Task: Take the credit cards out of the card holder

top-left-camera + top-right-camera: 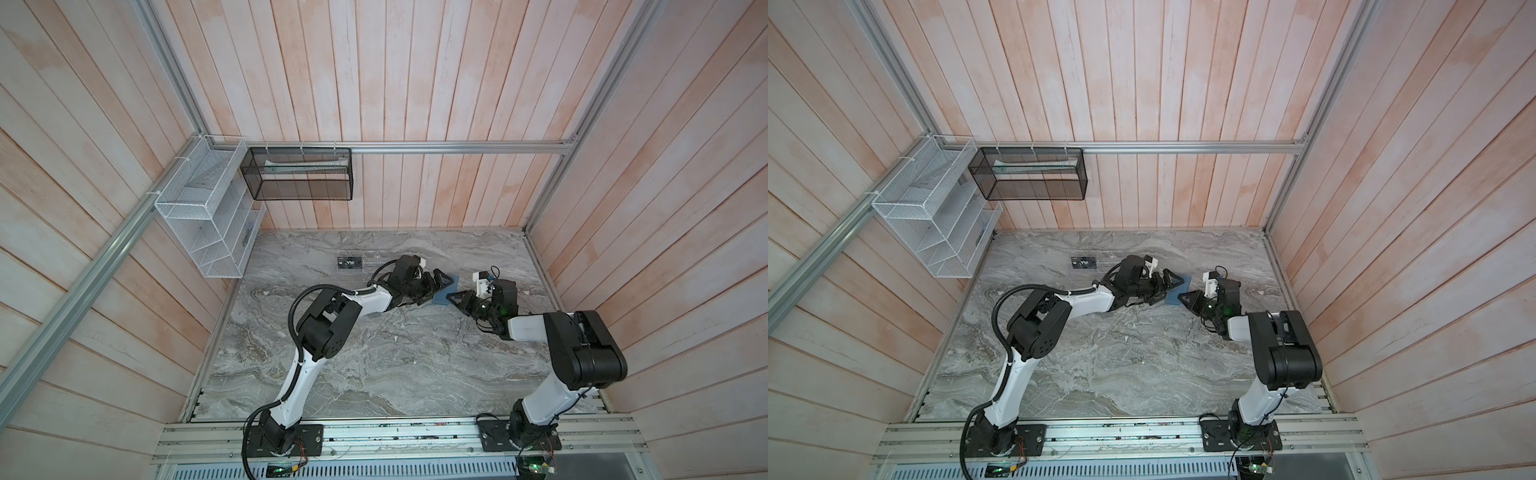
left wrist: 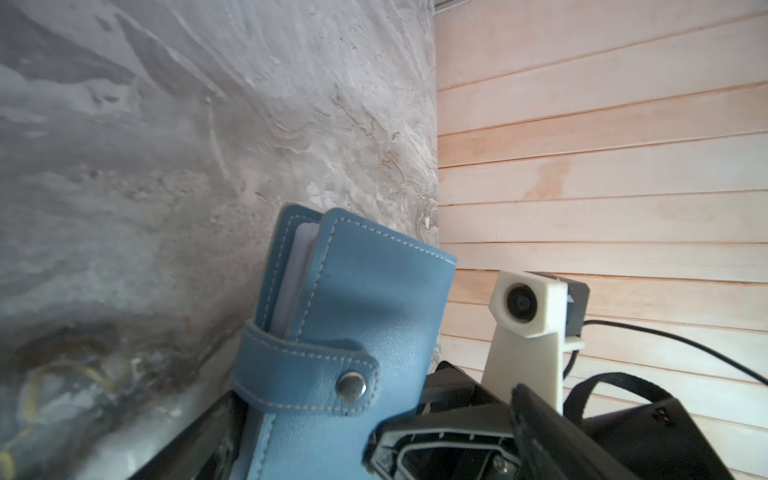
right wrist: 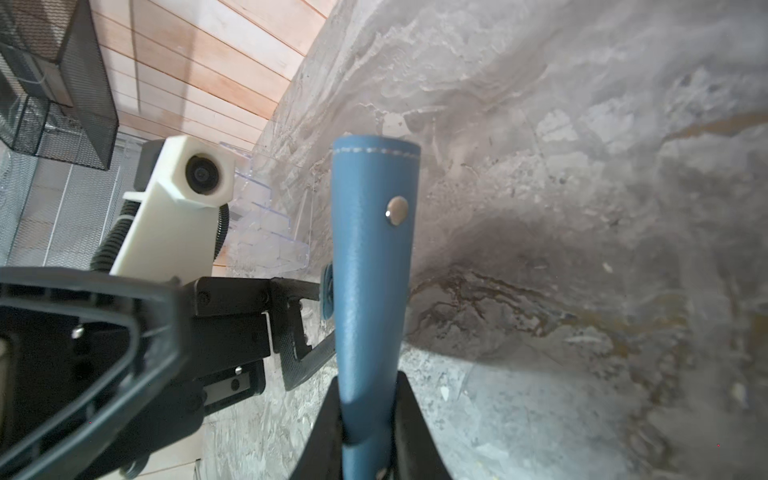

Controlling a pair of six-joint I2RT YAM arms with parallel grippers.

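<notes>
The fastened snap tab [image 2: 300, 372] keeps the card holder shut, and my left gripper straddles the whole holder, so next I back off and pinch the tab's end [image 2: 366, 387].
The card holder [image 1: 441, 297] [image 1: 1173, 300], a slate-blue folding wallet, is held up off the marble table between both arms at mid-back. Its snap tab [image 2: 307, 374] is fastened. My right gripper [image 1: 451, 297] [image 1: 1181, 297] [image 3: 368, 415] is shut on the holder's spine [image 3: 370, 270]. My left gripper [image 1: 438, 289] [image 1: 1169, 288] [image 2: 370, 428] stands open from the other side, its fingers [image 3: 299, 291] straddling the holder [image 2: 345, 311]. Pale inner sleeves show at the holder's open edge. The credit cards are hidden.
A clear acrylic slotted rack [image 1: 374, 266] [image 3: 266, 232] with a black "Vip" card [image 1: 353, 263] [image 1: 1086, 262] stands just behind and left of the grippers. A black mesh basket [image 1: 299, 174] and a white wire basket [image 1: 199, 216] hang on the walls.
</notes>
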